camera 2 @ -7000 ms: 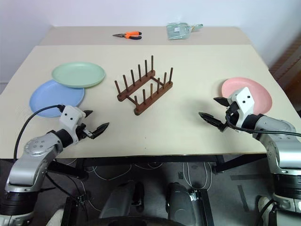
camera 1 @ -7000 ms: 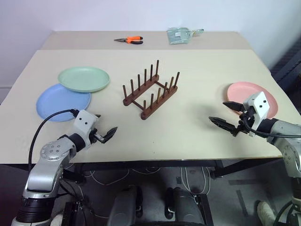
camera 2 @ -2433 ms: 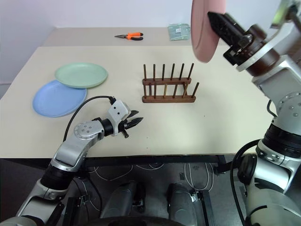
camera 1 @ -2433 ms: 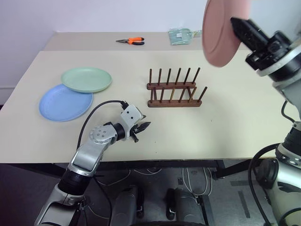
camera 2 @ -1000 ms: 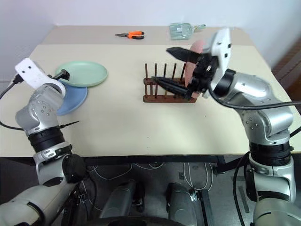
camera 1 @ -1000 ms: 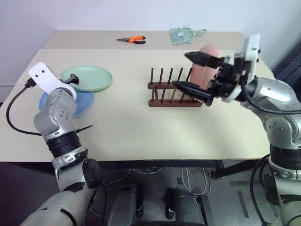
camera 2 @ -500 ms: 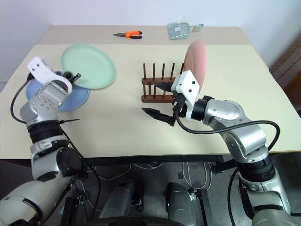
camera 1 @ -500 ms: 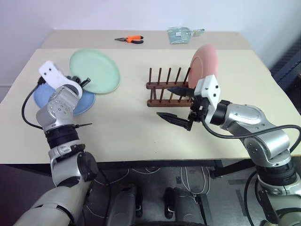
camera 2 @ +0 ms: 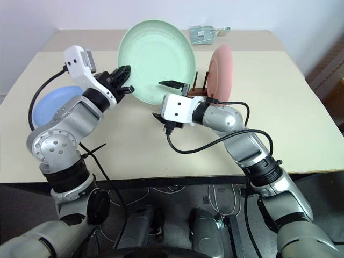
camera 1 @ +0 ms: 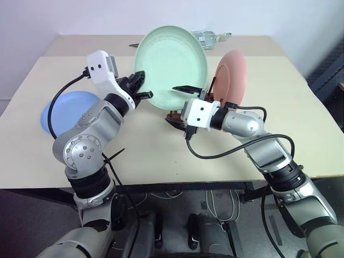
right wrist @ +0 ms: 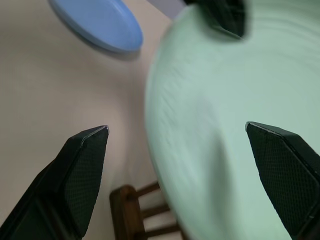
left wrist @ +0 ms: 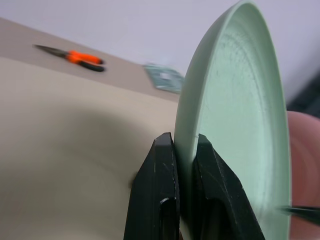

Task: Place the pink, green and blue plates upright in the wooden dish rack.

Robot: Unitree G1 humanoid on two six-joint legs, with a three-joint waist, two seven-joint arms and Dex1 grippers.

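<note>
Next, my right gripper grabs the plate's lower rim point(camera 1: 174, 107) and turns the plate in line with the rack's slots, because my left gripper is holding the green plate point(camera 1: 171, 67) with its broad side toward them.
My left gripper point(camera 1: 141, 88) is shut on the left rim of the green plate point(camera 1: 171, 67), which it holds up on edge above the table; the two black fingers point(left wrist: 162, 190) pinch the rim. The pink plate point(camera 1: 232, 78) stands upright in the wooden dish rack point(right wrist: 132, 207), which is mostly hidden behind the green plate and my right arm. At the table's left the blue plate point(camera 1: 67, 110) lies flat. Just below the green plate's lower right edge my right gripper point(camera 1: 180, 105) is open, one finger on either side of the plate, not gripping it.
Orange-handled pliers point(left wrist: 82, 57) and a pale green packet point(camera 1: 212, 36) lie on the far strip of the table. The beige table point(camera 1: 301, 140) has bare room at the front and right.
My left gripper shut on the green plate, lifted it off the blue one and swung it right toward the rack. The right gripper moved left from the pink plate to the green plate's edge.
</note>
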